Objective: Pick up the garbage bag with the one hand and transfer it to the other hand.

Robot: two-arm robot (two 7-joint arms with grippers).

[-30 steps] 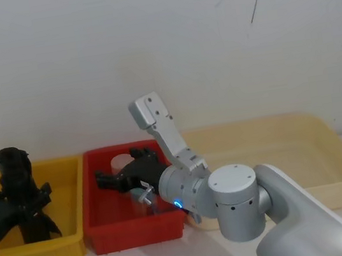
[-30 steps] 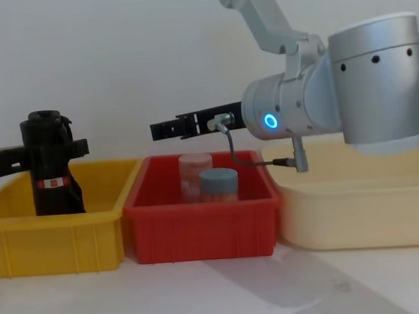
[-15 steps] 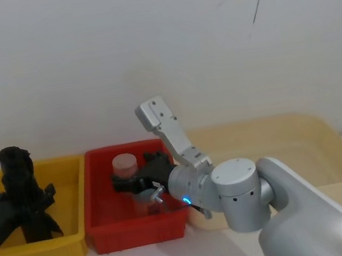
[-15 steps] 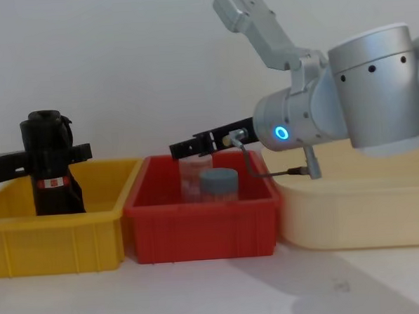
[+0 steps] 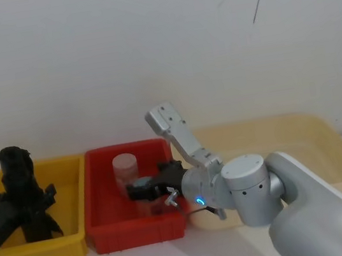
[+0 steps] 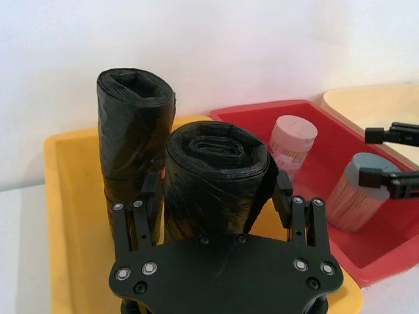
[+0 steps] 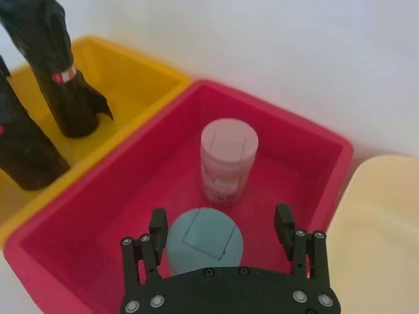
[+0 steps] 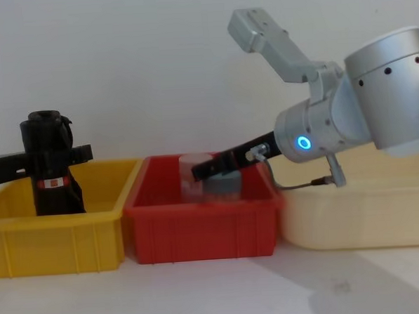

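The grey-lidded jar (image 8: 224, 187) will hang in one piece from its closed lid when the robot lifts it, because the flap (image 7: 209, 233) lies flush in the grey lid.
The garbage bag (image 8: 48, 141), a tall black roll with a red-and-white label band, stands upright in the yellow bin (image 8: 59, 235). My left gripper (image 6: 219, 209) is open, one finger on each side of the bag (image 6: 216, 170) above the label. In the head view the left gripper (image 5: 20, 202) straddles the bag (image 5: 16, 170) about halfway up. My right gripper (image 7: 220, 222), on the blue-ringed arm, is open and low in the red bin (image 7: 111, 196), its fingers around a grey-lidded jar (image 7: 204, 242), far from the bag (image 7: 49, 46).
A second black roll (image 6: 131, 124) with a tiny red mark stands close beside the bag. A pink-lidded jar (image 7: 228, 160) stands behind the grey-lidded one. A wide cream tray (image 8: 353, 220) sits right of the red bin (image 8: 199, 224). A white wall closes the back.
My right gripper has dropped from above the red bin down into it and drawn back to the right, now around the grey-lidded jar. The left gripper and the bag have stayed put.
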